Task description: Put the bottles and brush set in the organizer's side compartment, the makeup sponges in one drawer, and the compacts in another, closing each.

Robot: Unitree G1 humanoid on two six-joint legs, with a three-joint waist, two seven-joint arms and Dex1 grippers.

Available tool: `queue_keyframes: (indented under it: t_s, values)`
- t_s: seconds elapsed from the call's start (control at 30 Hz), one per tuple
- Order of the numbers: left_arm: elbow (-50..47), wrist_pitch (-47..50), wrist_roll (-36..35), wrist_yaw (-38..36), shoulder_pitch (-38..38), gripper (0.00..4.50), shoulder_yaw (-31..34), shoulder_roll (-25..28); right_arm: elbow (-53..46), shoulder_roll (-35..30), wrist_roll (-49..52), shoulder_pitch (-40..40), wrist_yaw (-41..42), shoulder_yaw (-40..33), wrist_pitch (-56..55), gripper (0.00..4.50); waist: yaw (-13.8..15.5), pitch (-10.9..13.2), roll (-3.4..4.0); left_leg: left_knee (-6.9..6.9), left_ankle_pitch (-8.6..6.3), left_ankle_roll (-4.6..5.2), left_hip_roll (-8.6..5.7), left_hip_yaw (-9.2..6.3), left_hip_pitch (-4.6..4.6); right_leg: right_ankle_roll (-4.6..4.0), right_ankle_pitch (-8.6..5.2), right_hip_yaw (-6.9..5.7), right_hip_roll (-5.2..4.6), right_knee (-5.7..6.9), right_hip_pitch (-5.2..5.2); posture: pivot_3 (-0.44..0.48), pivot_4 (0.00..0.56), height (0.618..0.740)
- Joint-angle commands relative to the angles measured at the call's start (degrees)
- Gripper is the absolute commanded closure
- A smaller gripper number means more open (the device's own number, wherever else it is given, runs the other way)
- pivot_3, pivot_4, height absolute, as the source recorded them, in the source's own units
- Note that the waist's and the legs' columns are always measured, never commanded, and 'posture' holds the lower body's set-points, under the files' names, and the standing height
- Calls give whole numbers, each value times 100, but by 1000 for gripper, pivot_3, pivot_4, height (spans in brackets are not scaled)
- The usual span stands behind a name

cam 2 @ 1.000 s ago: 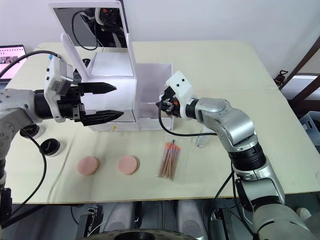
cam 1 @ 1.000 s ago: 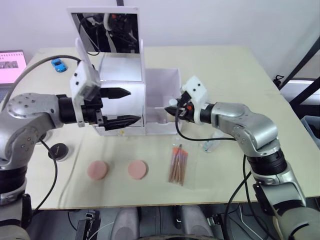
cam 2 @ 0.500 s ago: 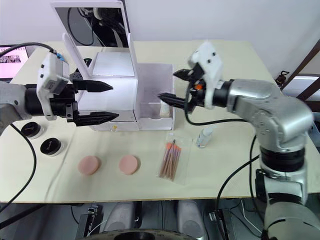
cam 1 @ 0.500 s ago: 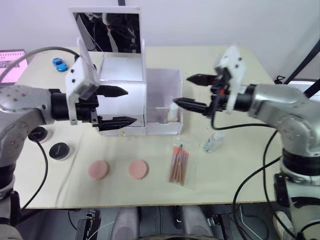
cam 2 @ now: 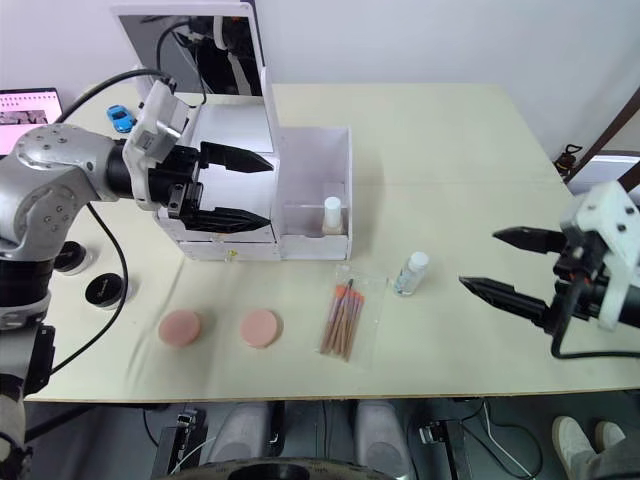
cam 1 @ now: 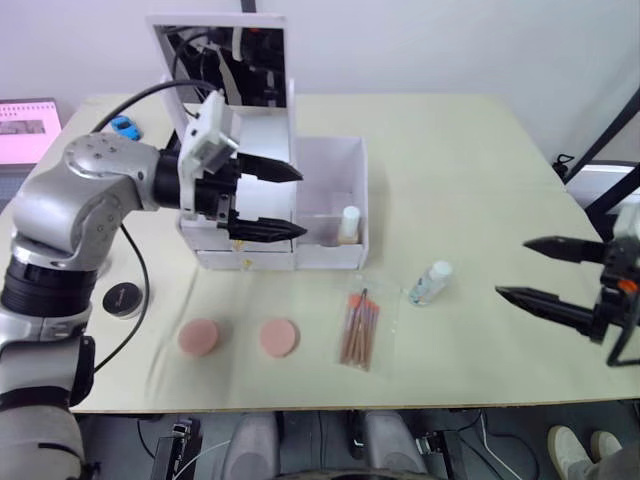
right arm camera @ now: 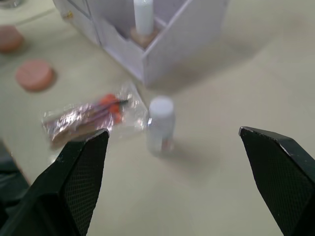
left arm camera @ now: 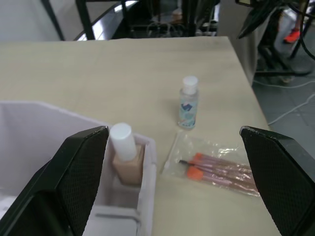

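Note:
I am looking at straight brush handles [cam 1: 356, 343] that run along the clear bag. I expect the brush set [cam 1: 363, 322] to stick out straight when I pick it up by its near edge.
The white organizer [cam 1: 262, 205] stands at back left, and a beige bottle [cam 1: 349, 224] with a white cap stands upright in its side compartment [cam 1: 335, 160]. A clear bottle [cam 1: 431, 283] stands on the table to the right. Nearer lies the brush set [cam 1: 358, 326] in a clear bag. Two pink makeup sponges [cam 1: 198, 338] [cam 1: 279, 338] lie near the front edge. Two black compacts [cam 2: 105, 290] [cam 2: 65, 258] sit at the left. My left gripper [cam 1: 300, 203] is open and empty against the organizer's front. My right gripper [cam 1: 513, 268] hangs open and empty, well right of the clear bottle.
The organizer's mirror lid [cam 1: 225, 60] stands raised at the back. A blue toy car [cam 1: 122, 126] and a pink screen [cam 1: 28, 128] are at the far left. The cream table [cam 1: 460, 160] stretches back to the right of the organizer.
My right gripper opened, let go of the beige bottle in the side compartment and drew back far to the right. The left gripper shifted right along the organizer. The camera also moved.

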Motion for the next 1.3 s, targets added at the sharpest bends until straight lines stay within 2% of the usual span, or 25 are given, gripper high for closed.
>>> queue_keyframes:
  t_s: [0.03,0.2,0.37,0.5,0.73,0.9,1.03,1.07,1.1,1.2,1.3]
  values:
    - [127,-221,163,-243,-181,0,-1,-63,-404,384,-122,730,111,-718,-171,17,11,-1,1,1,0,0,0,-1,-1,0,0,0,1,-1,0,0,150,725]
    - [236,-282,284,-411,-248,0,-12,-159,-589,922,-189,1792,195,-1333,-448,17,15,0,-2,6,0,-1,-2,1,-7,1,0,0,-4,-7,1,0,150,725]
    - [287,-316,373,-496,-251,0,-8,-190,-528,1269,-379,2380,199,-1243,-1076,17,3,0,-2,3,-1,-1,-2,0,-6,1,-1,0,-6,-8,2,0,150,725]
    - [284,-279,414,-506,-250,0,24,-183,-533,1199,34,1755,-396,-690,-1108,17,-44,2,-5,6,-1,-2,-1,2,-2,1,-1,0,-7,-11,2,0,150,725]
    - [-58,49,261,-334,-36,0,301,25,-426,1241,-217,546,-1646,1275,-1267,17,-54,2,-7,2,-1,-2,-2,-1,-1,-4,2,-1,-7,-8,1,0,150,725]
    - [-411,279,167,-116,213,0,553,216,109,1245,-669,21,-2011,2247,-1613,17,-19,3,-6,-2,-5,5,-5,0,-13,-11,5,1,-7,-11,-4,0,150,725]
    - [-648,412,120,64,401,0,702,327,579,1276,-772,-428,-2064,2723,-1833,17,11,3,-8,1,-5,6,-6,0,-13,-3,0,2,-7,-10,-4,0,150,725]
    - [-719,449,91,110,453,0,745,358,678,1274,-833,-484,-2042,2841,-1925,556,15,3,-7,2,-5,6,-6,-1,-11,4,-4,1,-7,-9,-3,0,150,725]
    - [-777,484,71,150,494,0,777,385,752,1277,-882,-524,-2032,2938,-1997,845,17,3,-8,3,-5,6,-6,-1,-11,3,-4,1,-7,-7,-2,0,150,725]
    - [-878,541,35,233,552,0,826,429,873,1284,-945,-581,-2021,3093,-2126,2331,14,3,-8,4,-5,6,-5,-2,-10,3,-3,1,-7,-5,-2,0,150,725]
    - [-986,647,-46,333,593,0,892,489,1074,1261,-1010,-666,-1961,3312,-2241,2331,5,3,-8,4,-4,6,-6,-2,-10,3,-3,1,-7,-4,-2,0,150,725]
